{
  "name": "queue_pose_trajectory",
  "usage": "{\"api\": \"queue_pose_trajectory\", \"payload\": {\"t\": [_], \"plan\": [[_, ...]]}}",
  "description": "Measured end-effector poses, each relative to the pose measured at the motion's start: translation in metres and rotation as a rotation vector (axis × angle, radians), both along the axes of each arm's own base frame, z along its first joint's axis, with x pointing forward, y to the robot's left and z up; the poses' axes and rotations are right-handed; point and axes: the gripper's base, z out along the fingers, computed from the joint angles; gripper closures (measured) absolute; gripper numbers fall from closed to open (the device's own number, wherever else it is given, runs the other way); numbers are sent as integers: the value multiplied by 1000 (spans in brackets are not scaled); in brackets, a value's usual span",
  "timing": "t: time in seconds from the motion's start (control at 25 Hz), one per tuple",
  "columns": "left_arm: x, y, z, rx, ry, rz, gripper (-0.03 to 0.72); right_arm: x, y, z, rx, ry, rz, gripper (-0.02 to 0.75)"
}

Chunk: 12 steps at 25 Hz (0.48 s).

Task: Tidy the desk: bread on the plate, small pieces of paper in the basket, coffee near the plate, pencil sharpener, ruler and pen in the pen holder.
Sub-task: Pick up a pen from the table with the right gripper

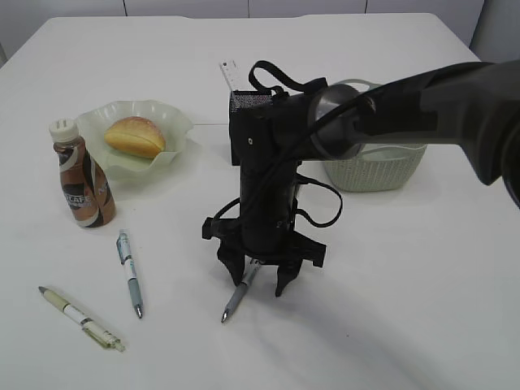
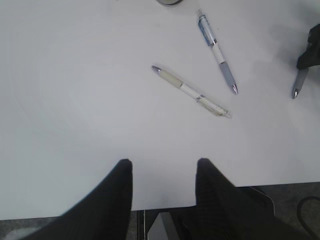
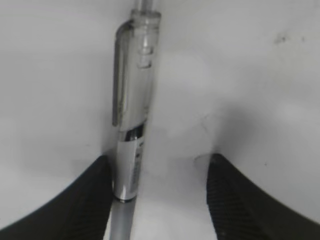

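The ruler (image 1: 230,75) leans high above the pen holder's rim, so I expect the grey pen (image 1: 241,292) to lean with its top poking out once I drop it in.
My right gripper (image 1: 258,275) reaches across the middle of the desk (image 1: 406,317) and stands open, fingertips down. Its fingers straddle a grey pen (image 1: 237,296). In the right wrist view that pen (image 3: 132,100) lies just inside the left finger (image 3: 95,195), with a wide gap to the other one. My left gripper (image 2: 162,167) hangs open and empty over the desk's near edge. The bread (image 1: 136,136) lies on the plate (image 1: 177,123). The coffee (image 1: 82,174) stands upright beside it. The ruler (image 1: 228,77) sticks out of the pen holder (image 1: 242,104). Pencil sharpener and paper pieces are out of view.
Two more pens lie at the front left: a blue-and-white one (image 1: 130,273) and a yellowish one (image 1: 80,318); the left wrist view shows both, the blue-and-white pen (image 2: 216,51) and the yellowish pen (image 2: 190,92). The basket (image 1: 382,172) sits behind my right arm.
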Motion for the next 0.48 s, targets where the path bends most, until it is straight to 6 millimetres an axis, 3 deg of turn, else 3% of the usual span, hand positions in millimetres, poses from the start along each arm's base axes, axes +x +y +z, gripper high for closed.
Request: {"api": "queue_pose_trajectory", "payload": {"t": [0.08,0.28,0.48], "plan": [[0,0,0,0,0,0,381,0,0,0,2,-3,0,309],[0,0,0,1,0,0,381,2,2,1,15,-14,-4,645],[0,0,0,1,0,0,381,0,1,1,6,0,44,665]]}}
